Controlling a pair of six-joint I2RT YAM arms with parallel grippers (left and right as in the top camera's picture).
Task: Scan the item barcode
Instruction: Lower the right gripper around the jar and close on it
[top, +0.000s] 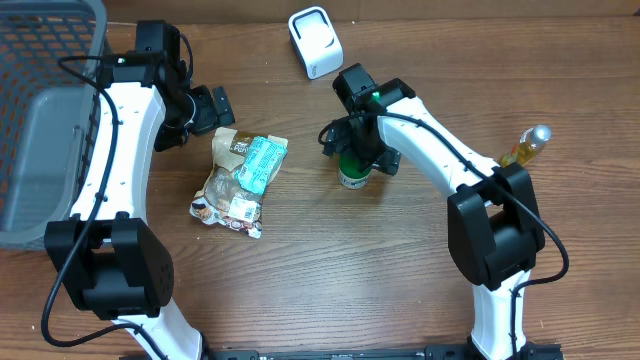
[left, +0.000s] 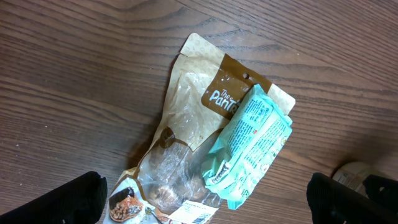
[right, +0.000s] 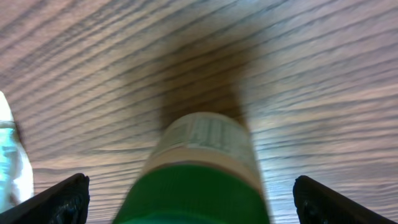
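Observation:
The jar's label side in view (right: 208, 134) hides its barcode, so I should close my right gripper on the green lid (right: 193, 196) and turn the jar in place before scanning.
A jar with a green lid (top: 352, 177) stands upright on the wooden table, right of centre. My right gripper (top: 358, 150) hovers over it, open, with the jar (right: 199, 180) between its widely spread fingers (right: 62, 199) and touching neither. A brown snack pouch (top: 225, 175) lies flat at centre left with a teal packet (top: 260, 162) on top. In the left wrist view the pouch (left: 186, 124) and teal packet (left: 249, 149) lie below my left gripper (left: 205, 199), which is open and holds nothing. A white printed label (left: 196, 213) shows at the pouch's lower end.
A white scanner (top: 315, 42) stands at the back centre. A grey wire basket (top: 40, 120) fills the left edge. A bottle of yellow liquid with a silver cap (top: 527, 146) stands upright at the right.

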